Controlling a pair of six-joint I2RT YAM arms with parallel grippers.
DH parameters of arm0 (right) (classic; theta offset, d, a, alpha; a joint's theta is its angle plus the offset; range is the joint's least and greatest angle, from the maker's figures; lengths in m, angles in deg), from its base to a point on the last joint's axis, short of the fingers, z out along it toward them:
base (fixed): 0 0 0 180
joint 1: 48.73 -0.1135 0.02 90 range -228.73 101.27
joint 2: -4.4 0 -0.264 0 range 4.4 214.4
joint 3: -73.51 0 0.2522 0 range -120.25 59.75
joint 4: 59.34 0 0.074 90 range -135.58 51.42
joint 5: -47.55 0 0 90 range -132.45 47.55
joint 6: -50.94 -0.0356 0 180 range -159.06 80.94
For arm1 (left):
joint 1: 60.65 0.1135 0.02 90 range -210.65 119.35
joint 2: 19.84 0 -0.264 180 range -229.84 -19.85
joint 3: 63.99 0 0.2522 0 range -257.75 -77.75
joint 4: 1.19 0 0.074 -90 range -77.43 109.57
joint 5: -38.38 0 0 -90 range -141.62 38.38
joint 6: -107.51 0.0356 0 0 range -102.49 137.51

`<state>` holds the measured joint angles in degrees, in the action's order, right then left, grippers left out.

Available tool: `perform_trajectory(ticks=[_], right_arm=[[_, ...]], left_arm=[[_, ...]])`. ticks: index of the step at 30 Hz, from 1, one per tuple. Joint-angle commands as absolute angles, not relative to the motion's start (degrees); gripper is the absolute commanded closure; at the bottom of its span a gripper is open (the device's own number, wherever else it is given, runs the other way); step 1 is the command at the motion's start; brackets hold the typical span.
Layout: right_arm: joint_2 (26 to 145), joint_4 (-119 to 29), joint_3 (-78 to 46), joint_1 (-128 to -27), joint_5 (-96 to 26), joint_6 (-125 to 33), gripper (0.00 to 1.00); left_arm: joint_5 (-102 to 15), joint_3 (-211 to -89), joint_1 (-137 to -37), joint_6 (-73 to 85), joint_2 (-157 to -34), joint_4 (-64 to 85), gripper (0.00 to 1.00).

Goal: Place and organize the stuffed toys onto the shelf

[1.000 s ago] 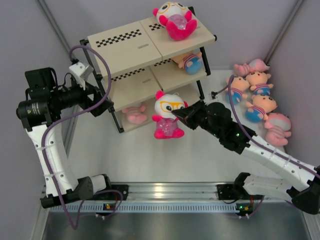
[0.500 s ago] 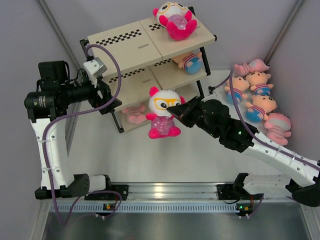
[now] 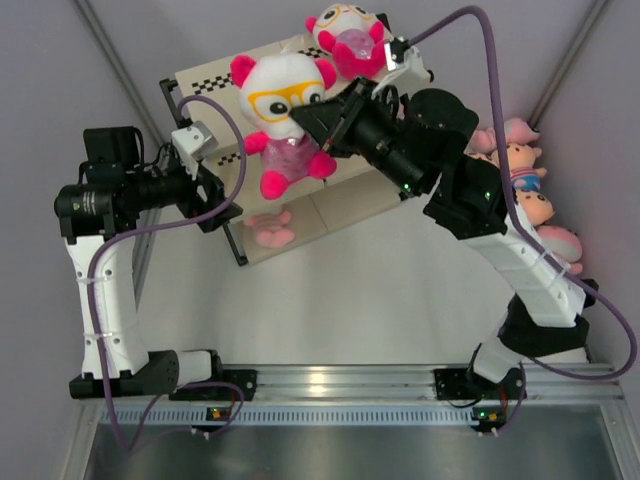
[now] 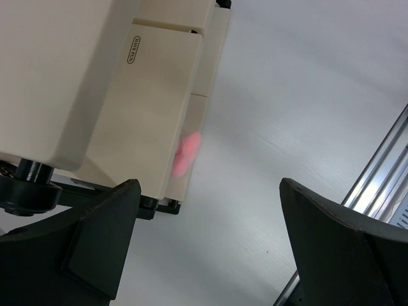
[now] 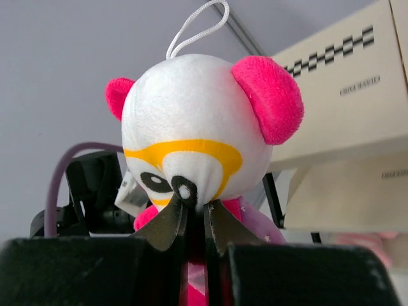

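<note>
My right gripper should continue to move the white-faced toy (image 3: 278,84) inward until its body rests on the free half of the top board (image 3: 214,84), because the toy is hanging head up in front of that half.
My right gripper (image 3: 300,115) is shut on a white-faced toy with yellow glasses and a hot-pink body (image 3: 283,110), pinching its face (image 5: 194,143). It holds the toy in the air over the left part of the three-tier shelf (image 3: 215,110). A second toy of that kind (image 3: 348,40) lies on the top board. A pale pink toy (image 3: 268,228) sits on the bottom tier, and shows as a pink blur in the left wrist view (image 4: 186,151). My left gripper (image 3: 215,190) is open and empty beside the shelf's left front leg (image 4: 150,204).
Several peach and pale pink toys (image 3: 520,190) lie in a pile on the white table at the right, partly hidden by my right arm. Grey walls close in both sides. A metal rail (image 3: 330,380) runs along the near edge.
My right gripper has lifted the white-faced toy from mid-air in front of the shelf up and left, above the top board. My left arm sank and shifted slightly right.
</note>
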<state>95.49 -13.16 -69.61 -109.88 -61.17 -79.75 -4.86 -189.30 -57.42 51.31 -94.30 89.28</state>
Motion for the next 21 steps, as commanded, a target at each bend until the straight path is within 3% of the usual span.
perform_trajectory(ticks=[1,5,12,20,21], right_arm=[[101.15,-14.0,-80.15,-106.41,-58.46,-67.1,1.0],[103.88,-26.73,-77.71,-99.29,-50.99,-70.15,1.0],[118.47,-35.37,-88.44,-93.39,-41.07,-78.42,1.0],[121.38,-34.86,-87.73,-91.8,-39.55,-80.9,0.99],[121.3,-34.86,-87.38,-91.71,-39.64,-80.9,0.79]], left_arm=[[-4.77,-187.71,-57.66,52.49,-91.39,87.37,0.03],[-4.6,-187.0,-57.75,52.23,-90.6,87.37,0.03],[-4.6,-185.16,-57.75,51.61,-89.63,87.37,0.03],[-5.39,-183.57,-57.75,52.23,-89.01,87.19,0.03],[-5.3,-183.66,-57.75,52.23,-88.93,87.28,0.03]])
